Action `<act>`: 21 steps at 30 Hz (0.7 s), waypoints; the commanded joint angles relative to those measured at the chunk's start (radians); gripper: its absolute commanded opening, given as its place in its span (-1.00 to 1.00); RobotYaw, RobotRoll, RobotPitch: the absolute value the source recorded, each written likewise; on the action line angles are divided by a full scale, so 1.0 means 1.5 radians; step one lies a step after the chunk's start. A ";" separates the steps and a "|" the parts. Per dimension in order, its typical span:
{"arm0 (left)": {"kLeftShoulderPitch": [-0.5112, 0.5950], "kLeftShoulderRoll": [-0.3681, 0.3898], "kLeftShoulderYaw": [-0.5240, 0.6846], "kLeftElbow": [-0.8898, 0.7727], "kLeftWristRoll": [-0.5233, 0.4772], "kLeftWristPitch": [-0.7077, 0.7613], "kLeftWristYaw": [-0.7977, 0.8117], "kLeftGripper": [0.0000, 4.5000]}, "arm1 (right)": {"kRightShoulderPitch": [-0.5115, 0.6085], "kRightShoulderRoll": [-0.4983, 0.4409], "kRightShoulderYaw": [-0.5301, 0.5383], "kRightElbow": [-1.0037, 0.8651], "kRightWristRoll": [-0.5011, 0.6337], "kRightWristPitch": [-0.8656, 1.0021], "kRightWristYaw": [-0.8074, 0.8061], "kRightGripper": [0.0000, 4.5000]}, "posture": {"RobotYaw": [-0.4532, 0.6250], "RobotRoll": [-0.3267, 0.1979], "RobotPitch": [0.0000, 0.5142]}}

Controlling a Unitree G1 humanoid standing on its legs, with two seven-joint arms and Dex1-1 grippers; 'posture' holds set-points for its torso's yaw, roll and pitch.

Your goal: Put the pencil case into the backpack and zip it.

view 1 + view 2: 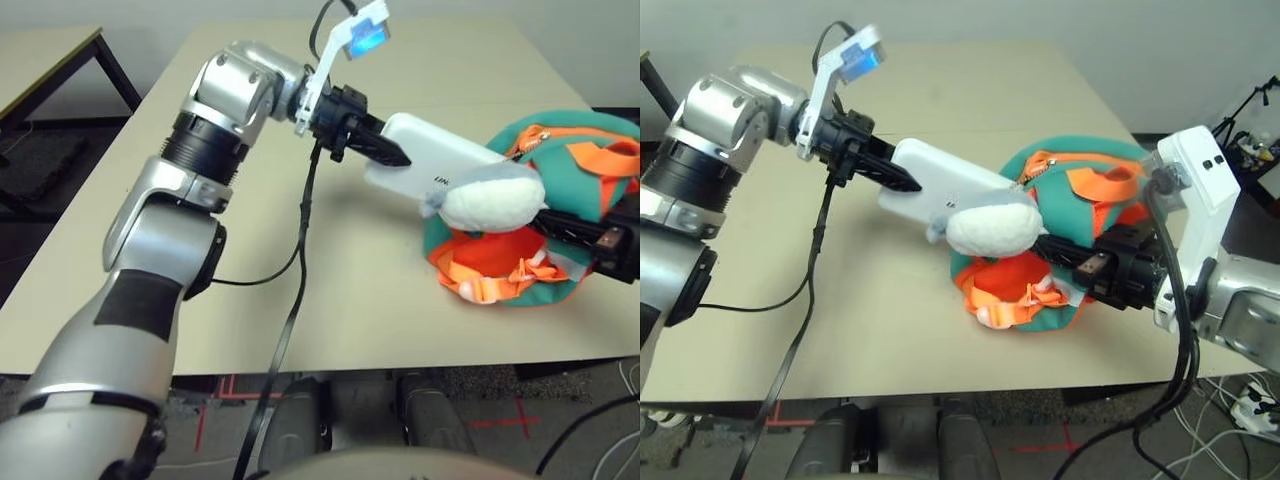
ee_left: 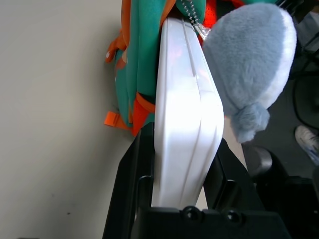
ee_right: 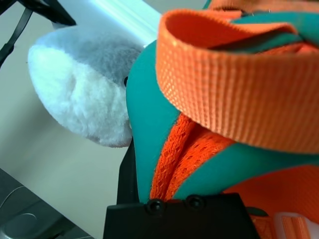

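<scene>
My left gripper needs to ease back the pencil case, line it up with the zip opening and push deeper, as the pencil case's far end (image 2: 175,26) slants against the edge of the backpack's zip opening (image 2: 180,12).
The white pencil case (image 1: 440,160) is held off the table, and my left gripper (image 1: 395,155) is shut on its near end, one black finger on each flat side (image 2: 137,164). Its far end reaches into the zip opening of the orange and teal backpack (image 1: 1080,190), which lies on the table at the right. The grey-white plush piece (image 1: 990,228) hangs over the case just in front of the opening. From the right, my right gripper (image 1: 1065,255) is shut on the backpack's teal and orange fabric (image 3: 164,124) below the plush.
A black cable (image 1: 300,250) trails from my left wrist across the table (image 1: 250,300) and over its near edge. The backpack lies close to the table's right edge. A second table (image 1: 50,60) stands at the far left.
</scene>
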 commanded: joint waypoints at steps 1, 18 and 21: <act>0.011 -0.042 -0.031 -0.016 0.024 -0.016 -0.012 -0.39 | -0.022 0.004 0.024 -0.007 -0.003 -0.011 0.010 -0.93 | -0.50 0.25 -0.61; -0.056 0.054 0.054 -0.072 0.014 0.079 -0.064 -0.39 | -0.053 0.018 0.054 0.002 -0.016 -0.006 0.022 -0.93 | -0.42 0.25 -0.65; -0.050 0.074 0.063 -0.102 0.008 0.104 -0.060 -0.39 | -0.067 0.019 0.067 0.009 -0.026 -0.006 0.031 -0.93 | -0.40 0.25 -0.65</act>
